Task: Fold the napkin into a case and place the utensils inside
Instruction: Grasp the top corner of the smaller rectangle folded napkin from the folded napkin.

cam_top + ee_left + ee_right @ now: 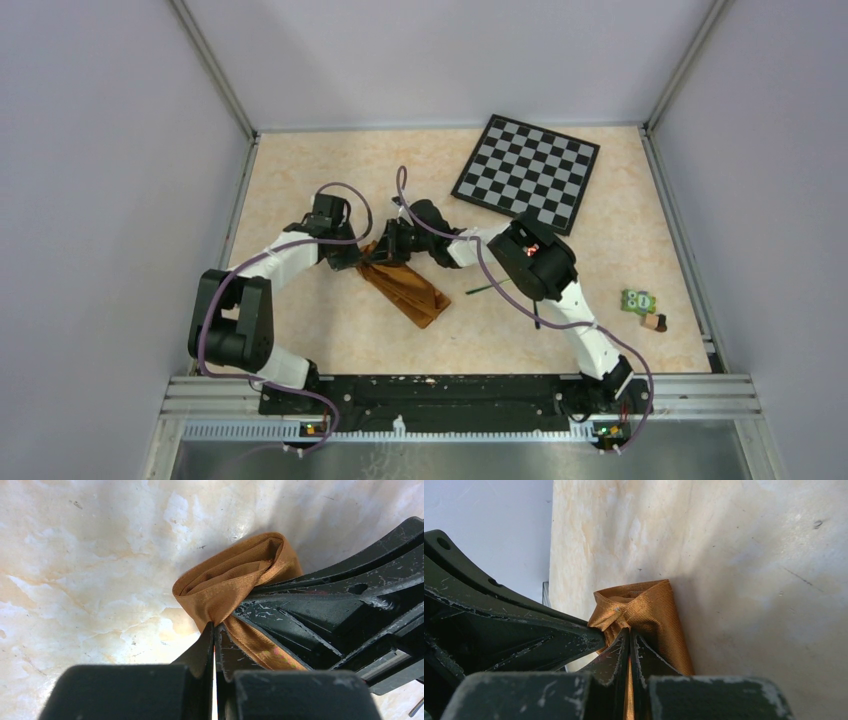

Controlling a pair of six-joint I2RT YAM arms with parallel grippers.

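Observation:
Next, I open my left gripper, move it back and swing the long body of the napkin straighter, because both my grippers are pinching the napkin's bunched end while the long body is at a slant.
The rust-brown napkin lies folded as a narrow long case, running diagonally on the table's middle. Both grippers meet at its far end. My left gripper is shut on a fold of the cloth, as the left wrist view shows on the napkin. My right gripper is shut on the same bunched end, pinching the napkin in the right wrist view. A thin green utensil lies on the table right of the case. The spoon does not show.
The black-and-grey checkered board lies at the back right. Small green and brown objects sit near the right edge. Each gripper's black fingers crowd the other wrist view, the right one's and the left one's.

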